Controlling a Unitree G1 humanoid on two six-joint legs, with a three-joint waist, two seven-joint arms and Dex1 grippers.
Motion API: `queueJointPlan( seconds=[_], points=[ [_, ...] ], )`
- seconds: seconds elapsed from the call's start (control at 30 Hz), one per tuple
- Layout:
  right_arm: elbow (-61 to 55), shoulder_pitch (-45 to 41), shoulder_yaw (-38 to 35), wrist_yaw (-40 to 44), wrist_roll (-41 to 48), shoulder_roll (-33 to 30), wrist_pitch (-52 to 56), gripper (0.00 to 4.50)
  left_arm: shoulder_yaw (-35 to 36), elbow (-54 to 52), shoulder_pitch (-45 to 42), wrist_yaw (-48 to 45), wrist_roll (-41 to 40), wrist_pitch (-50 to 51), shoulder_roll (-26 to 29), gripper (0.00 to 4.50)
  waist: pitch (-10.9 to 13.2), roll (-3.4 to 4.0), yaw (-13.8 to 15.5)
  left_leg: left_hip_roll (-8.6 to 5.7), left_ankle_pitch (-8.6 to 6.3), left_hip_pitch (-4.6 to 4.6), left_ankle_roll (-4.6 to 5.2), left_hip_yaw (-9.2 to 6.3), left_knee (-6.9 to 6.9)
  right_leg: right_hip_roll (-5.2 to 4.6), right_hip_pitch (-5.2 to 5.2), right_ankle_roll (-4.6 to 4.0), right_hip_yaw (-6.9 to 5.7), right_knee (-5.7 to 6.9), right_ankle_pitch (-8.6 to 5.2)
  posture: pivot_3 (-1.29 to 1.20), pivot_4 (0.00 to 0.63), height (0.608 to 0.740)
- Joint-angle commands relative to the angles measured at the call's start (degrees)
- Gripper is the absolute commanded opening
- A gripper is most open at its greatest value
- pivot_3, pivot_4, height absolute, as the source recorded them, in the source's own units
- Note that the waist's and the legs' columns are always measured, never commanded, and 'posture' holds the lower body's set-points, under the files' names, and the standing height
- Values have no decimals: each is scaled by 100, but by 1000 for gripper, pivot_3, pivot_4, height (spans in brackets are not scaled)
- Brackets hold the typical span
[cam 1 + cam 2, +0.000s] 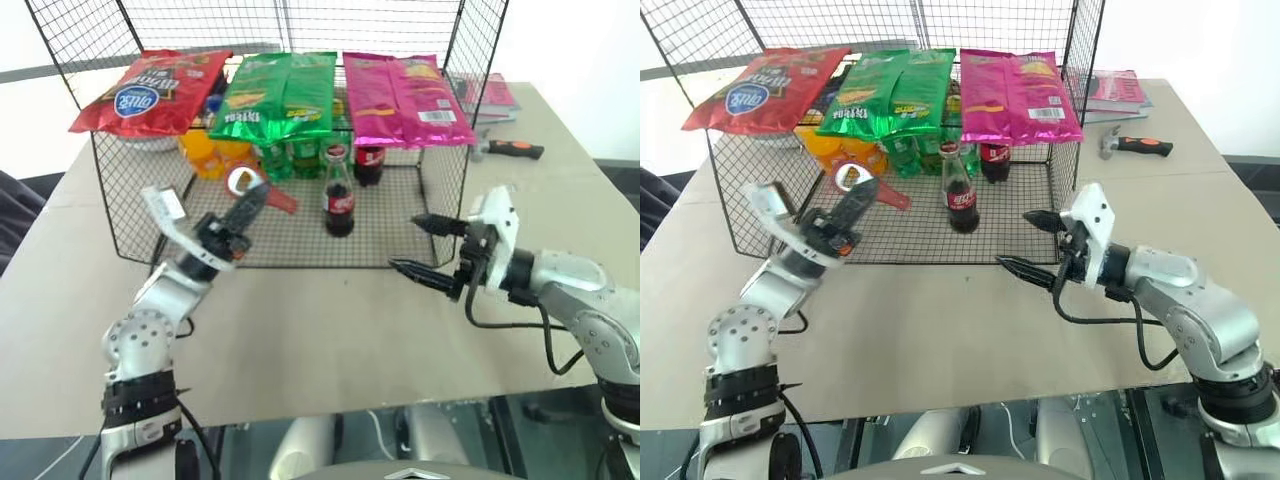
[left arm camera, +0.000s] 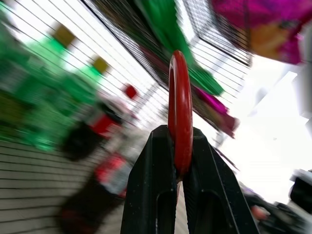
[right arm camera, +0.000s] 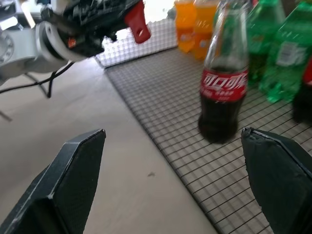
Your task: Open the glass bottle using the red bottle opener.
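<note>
My right gripper should take the opener's handle (image 1: pixel 896 199) to free my left gripper, which holds the red bottle opener near its ring head (image 1: pixel 852 177), for the glass bottle.
The glass bottle (image 1: pixel 339 200) stands upright on the wire shelf floor, with dark liquid, a red label and its cap on. To its left my left gripper (image 1: pixel 256 196) is shut on the red bottle opener (image 1: pixel 272 197) and holds it up in the air, ring head (image 1: pixel 243 181) at bottle-neck height, apart from the bottle. The left wrist view shows the opener (image 2: pixel 180 112) edge-on between the fingers. My right gripper (image 1: pixel 404 243) is open in front of the shelf, right of the bottle, pointing toward it. In the right wrist view the bottle (image 3: pixel 222 92) stands beyond the spread fingers.
A black wire cage (image 1: pixel 440 190) surrounds the shelf, chip bags (image 1: pixel 280 95) lying on its top. Green and orange soda bottles (image 1: pixel 290 155) and a dark plastic cola bottle (image 1: pixel 368 160) stand behind the glass one. An orange-handled tool (image 1: pixel 510 148) and magazines (image 1: pixel 490 95) lie at the back right.
</note>
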Motion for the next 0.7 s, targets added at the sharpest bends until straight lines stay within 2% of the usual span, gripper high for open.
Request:
queueJointPlan(
  seconds=[0.03,0.3,0.5,0.63,0.67,0.7],
  points=[
    [311,-569,196,31,397,107,788,4500,-384,39,-371,-517,-201,533,65,89,0,0,-3,0,0,1,0,1,0,0,0,0,1,0,0,0,150,740],
    [822,-1473,38,-231,1807,786,2460,4500,-1150,86,-728,-1442,-3,1239,156,89,0,0,-93,1,0,-15,0,3,-1,-3,-16,-1,7,-4,0,0,150,740],
    [986,-1797,-84,-686,2284,1273,2935,4500,-1332,127,-862,-1731,275,1247,111,89,0,0,-120,0,0,-23,0,3,-1,-6,-27,-2,8,-1,1,0,150,740],
    [1010,-1866,-130,-716,2545,1337,3130,4500,-1349,87,-817,-1836,381,1266,104,89,0,0,-125,0,0,-26,0,3,-1,-6,-31,-2,8,1,1,0,150,740],
    [1008,-1874,-116,-695,2569,1305,3163,3919,-1348,82,-808,-1852,398,1266,108,0,0,0,-124,-1,0,-30,0,3,-1,-7,-34,-1,8,0,1,0,150,740],
    [1005,-1874,-102,-666,2575,1267,3179,3680,-1342,82,-805,-1860,406,1268,113,0,0,0,-124,-2,0,-33,0,3,-1,-8,-37,-1,8,0,1,0,150,740]
  ],
)
